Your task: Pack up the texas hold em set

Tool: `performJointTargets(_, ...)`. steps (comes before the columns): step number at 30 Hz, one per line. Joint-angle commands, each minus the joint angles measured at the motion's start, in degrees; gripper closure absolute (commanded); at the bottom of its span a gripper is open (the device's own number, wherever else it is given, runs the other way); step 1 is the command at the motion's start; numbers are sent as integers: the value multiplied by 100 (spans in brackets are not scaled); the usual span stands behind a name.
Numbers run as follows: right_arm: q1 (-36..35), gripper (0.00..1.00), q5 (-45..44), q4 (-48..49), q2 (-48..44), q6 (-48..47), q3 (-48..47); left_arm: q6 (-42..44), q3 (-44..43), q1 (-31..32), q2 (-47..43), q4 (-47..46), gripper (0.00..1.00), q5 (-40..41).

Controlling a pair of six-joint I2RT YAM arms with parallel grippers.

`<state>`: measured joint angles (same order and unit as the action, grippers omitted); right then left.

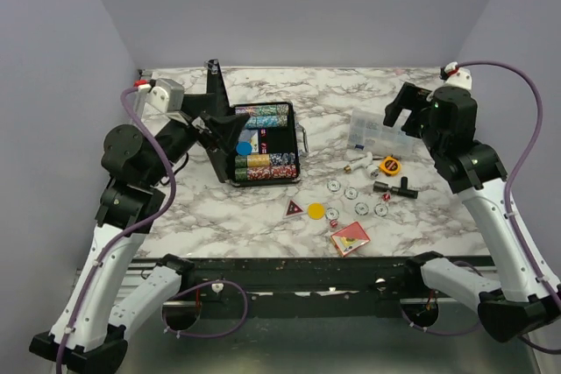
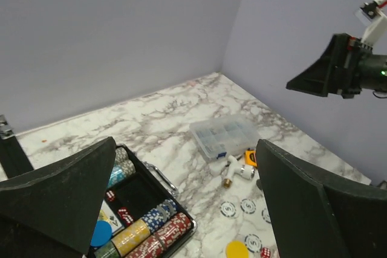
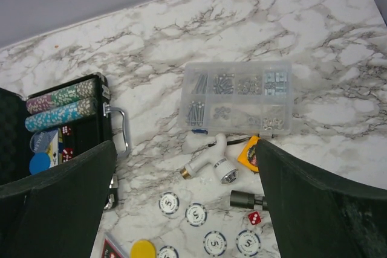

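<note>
The red cards sit clear of the white chips (image 1: 361, 208), so my open right gripper should keep heading toward the cards (image 1: 351, 238) until its fingers straddle their opposite sides.
The black case (image 1: 267, 142) lies open at mid-left with its lid (image 1: 215, 98) upright. Chip rows (image 1: 263, 166), red dice and a blue disc (image 1: 244, 148) sit inside. On the marble to its right lie white chips (image 1: 351, 192), a yellow disc (image 1: 316, 210), a red triangle (image 1: 294, 208) and red cards (image 1: 351, 237). My left gripper (image 1: 224, 126) hangs open above the case (image 2: 130, 194), holding nothing (image 2: 185, 149). My right gripper (image 1: 405, 107) is open and raised over the clear box, empty (image 3: 186, 146).
A clear compartment box (image 1: 379, 131) with screws stands at the right rear. Next to it lie a white pipe fitting (image 1: 359, 162), a yellow tape measure (image 1: 390, 165) and a black tool (image 1: 396, 187). Grey walls close in the table on three sides.
</note>
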<state>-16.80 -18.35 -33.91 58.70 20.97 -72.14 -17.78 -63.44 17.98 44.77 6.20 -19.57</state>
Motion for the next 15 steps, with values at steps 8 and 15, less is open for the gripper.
performJointTargets(8,19,0,1056,-362,654,263,348,583,-211,1555,820,680,2,122)
performJointTargets(15,15,0,1713,-502,1177,653,847,717,-322,2143,1317,953,1,333)
